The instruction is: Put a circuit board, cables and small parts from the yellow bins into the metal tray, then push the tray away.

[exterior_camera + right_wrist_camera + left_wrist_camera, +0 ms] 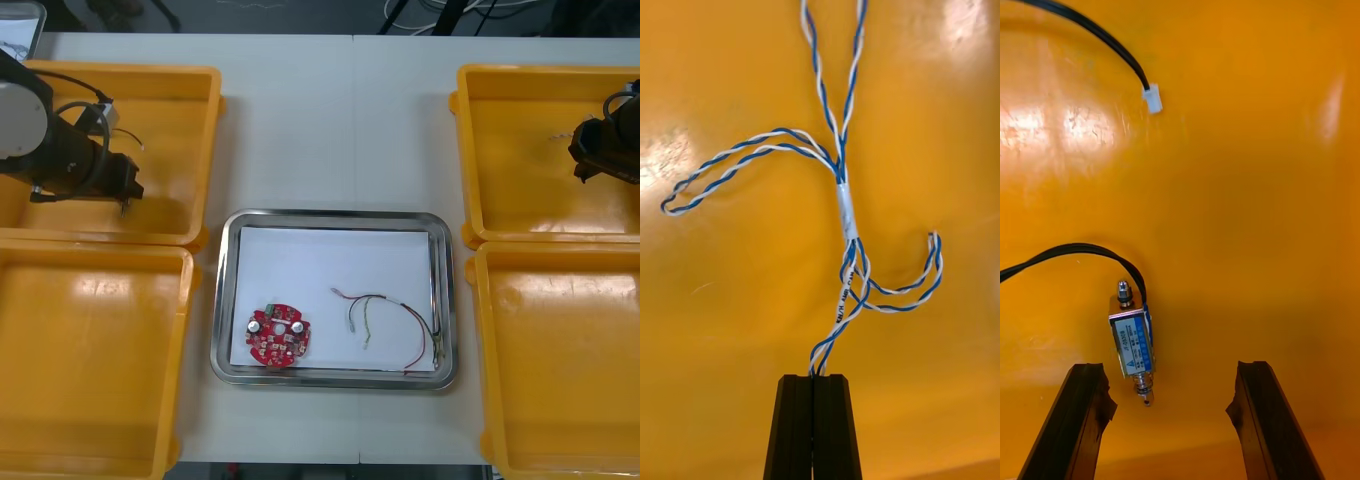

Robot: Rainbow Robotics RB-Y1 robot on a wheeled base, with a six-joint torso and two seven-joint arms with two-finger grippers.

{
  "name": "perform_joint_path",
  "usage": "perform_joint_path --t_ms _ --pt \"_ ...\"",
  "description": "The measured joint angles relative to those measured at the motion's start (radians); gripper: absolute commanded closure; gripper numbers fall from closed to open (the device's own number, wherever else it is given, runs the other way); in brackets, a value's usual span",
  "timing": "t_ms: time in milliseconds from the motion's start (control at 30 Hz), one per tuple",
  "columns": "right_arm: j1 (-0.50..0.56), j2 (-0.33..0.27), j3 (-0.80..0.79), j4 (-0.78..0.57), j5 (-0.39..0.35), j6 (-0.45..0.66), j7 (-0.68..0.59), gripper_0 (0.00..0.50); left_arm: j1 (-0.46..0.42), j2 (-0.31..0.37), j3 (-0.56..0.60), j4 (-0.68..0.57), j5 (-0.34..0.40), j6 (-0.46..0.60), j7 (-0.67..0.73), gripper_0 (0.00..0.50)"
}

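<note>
My gripper will carry the small metal part, and since the black cable (1032,262) leaves it in a smooth arch (1086,248), the cable will keep that arch.
My left gripper (125,190) hangs over the far left yellow bin (180,90). In the left wrist view it (1171,375) is open, and a small metal part (1133,343) with a blue label lies on the bin floor between the fingers, closer to one. A black cable (1075,251) runs from that part. My right gripper (583,165) is in the far right yellow bin (520,120). In the right wrist view it (816,379) is shut on the end of a twisted blue and white cable (845,210), which trails away over the bin floor.
The metal tray (330,215), white inside, sits mid-table holding a round red circuit board (277,335) and a red and yellow cable (385,315). Near yellow bins stand at the left (90,360) and right (560,370). A white connector (1152,98) ends another black cable.
</note>
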State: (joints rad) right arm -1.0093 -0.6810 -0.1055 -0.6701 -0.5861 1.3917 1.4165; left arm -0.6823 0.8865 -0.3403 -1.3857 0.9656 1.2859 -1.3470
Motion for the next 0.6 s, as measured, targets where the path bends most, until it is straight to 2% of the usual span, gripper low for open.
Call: perform_joint_path --t_ms 600 --pt "0.003 0.009 0.039 -0.142 0.017 0.134 -0.039 0.5 0.0 -0.012 -0.064 0.067 -0.04 -0.088 0.013 0.0"
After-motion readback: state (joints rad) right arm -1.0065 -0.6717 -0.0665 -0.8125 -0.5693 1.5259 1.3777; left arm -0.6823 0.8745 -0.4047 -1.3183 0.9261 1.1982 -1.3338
